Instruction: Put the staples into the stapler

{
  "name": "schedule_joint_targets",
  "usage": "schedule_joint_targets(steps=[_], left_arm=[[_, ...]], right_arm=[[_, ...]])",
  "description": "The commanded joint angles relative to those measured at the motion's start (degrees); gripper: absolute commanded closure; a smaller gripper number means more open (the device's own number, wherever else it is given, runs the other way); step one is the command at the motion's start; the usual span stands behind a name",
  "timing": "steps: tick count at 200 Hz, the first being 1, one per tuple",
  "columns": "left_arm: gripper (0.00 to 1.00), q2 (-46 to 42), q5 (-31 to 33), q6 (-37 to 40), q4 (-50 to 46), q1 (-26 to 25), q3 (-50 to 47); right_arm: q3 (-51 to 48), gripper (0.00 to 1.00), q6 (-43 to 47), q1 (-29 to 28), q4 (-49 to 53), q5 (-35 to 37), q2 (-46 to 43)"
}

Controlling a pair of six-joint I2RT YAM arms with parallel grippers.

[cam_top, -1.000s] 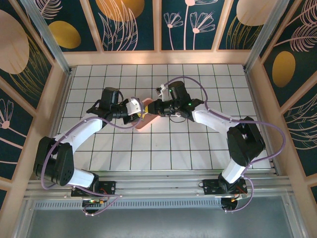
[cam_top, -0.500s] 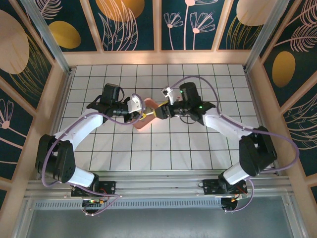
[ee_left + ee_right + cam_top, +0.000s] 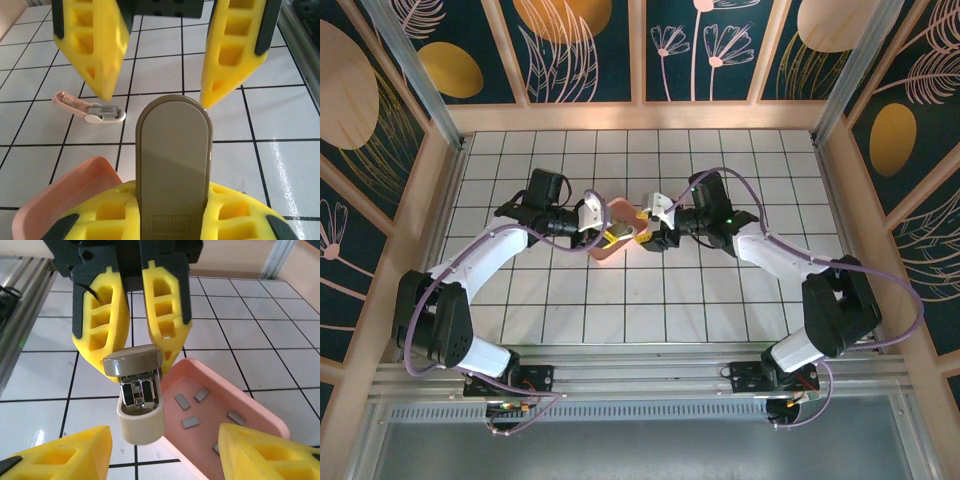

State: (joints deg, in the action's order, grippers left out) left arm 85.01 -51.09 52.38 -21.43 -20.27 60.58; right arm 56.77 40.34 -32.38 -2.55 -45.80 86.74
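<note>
My right gripper should grip the cream base [image 3: 144, 427] before my left gripper, which alone holds the stapler by its taupe lid [image 3: 174, 145], takes the lid closer to its end.
My left gripper [image 3: 607, 232] is shut on a small taupe-and-cream stapler [image 3: 137, 390], holding it just above the near edge of the pink tray [image 3: 260, 410]. In the right wrist view the left gripper [image 3: 136, 360] hangs from the top of the frame, and the stapler's metal channel faces the camera. Several grey staples [image 3: 190, 422] lie loose in the tray. My right gripper [image 3: 162, 450] stands open in front of the stapler, touching nothing. From the left wrist view, the stapler's taupe lid [image 3: 172, 165] rises between the left gripper [image 3: 172, 205], with the right gripper [image 3: 155, 97] open beyond.
A small pink-and-white stapler-like object [image 3: 90, 107] lies on the white tiled table [image 3: 720, 300] beyond the tray. A wooden frame with patterned panels walls in the table. Both arms meet over its middle, with open tiles around them.
My right gripper has opened, let go of the stapler and drawn back to the right. My left gripper has closed on the stapler and holds it by the tray.
</note>
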Motion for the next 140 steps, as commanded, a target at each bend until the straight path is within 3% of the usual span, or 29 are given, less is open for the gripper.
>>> schedule_joint_targets(steps=[1, 63, 110, 119, 140], left_arm=[[0.95, 0.55, -3.93, 1.60, -1.41, -0.34, 1.47], [0.95, 0.58, -4.55, 1.59, -1.57, -0.33, 1.63], [0.92, 0.51, -4.92, 1.32, -1.53, -0.31, 2.00], [0.87, 0.34, -4.86, 1.24, -1.43, -0.31, 2.02], [0.58, -0.74, -3.93, -0.35, 0.79, -0.34, 1.50]], right_arm=[[2.36, 0.44, 4.35, -1.34, -0.50, -2.92, 1.62], [2.72, 0.58, 2.82, -1.91, -2.37, -5.06, 3.00], [2.72, 0.79, 3.49, -1.89, -1.09, -5.11, 2.91], [2.44, 0.82, 3.56, -1.81, -1.27, -4.96, 2.78], [2.03, 0.85, 2.87, -1.83, -1.83, -1.68, 2.61]])
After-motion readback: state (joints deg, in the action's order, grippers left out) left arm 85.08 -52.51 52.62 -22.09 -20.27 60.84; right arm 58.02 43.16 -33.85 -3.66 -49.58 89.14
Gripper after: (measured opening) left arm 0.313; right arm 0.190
